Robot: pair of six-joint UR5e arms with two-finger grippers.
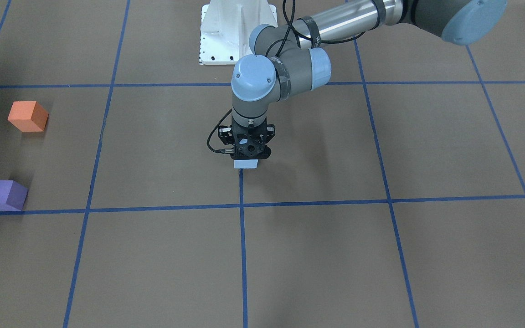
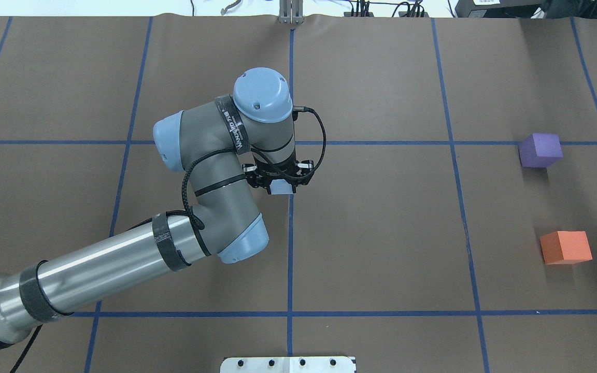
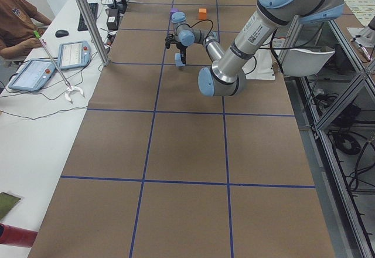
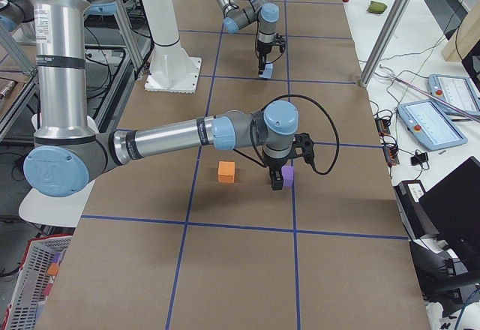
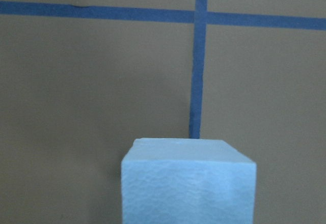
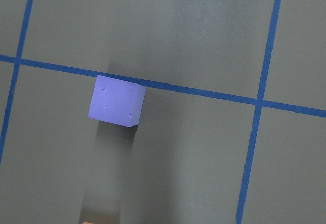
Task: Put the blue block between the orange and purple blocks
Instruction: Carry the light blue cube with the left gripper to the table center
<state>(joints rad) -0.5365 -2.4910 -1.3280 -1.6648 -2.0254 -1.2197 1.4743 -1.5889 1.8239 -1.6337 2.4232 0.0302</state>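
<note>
My left gripper is far short of the gap [image 1: 17, 156] between the orange and purple blocks, so next I leave the blue block [image 1: 245, 164] at the middle for my right gripper to pick up.
My left gripper [image 1: 245, 160] is shut on a pale blue block [image 1: 245, 164] near the table's middle, low over a blue tape line. The block fills the bottom of the left wrist view [image 5: 188, 183] and also shows from overhead [image 2: 282, 187]. The orange block [image 2: 565, 247] and the purple block [image 2: 540, 150] sit apart at the table's right end, with a gap between them. My right gripper [image 4: 277, 182] shows only in the exterior right view, near the purple block [image 4: 288, 174]; I cannot tell if it is open. The right wrist view looks down on the purple block [image 6: 116, 101].
Brown table surface with a grid of blue tape lines [image 2: 290, 248]. A white base plate [image 1: 237, 32] stands at the robot's side. An operators' bench with tablets [image 3: 35, 73] and a seated person [image 3: 17, 23] runs along the far side.
</note>
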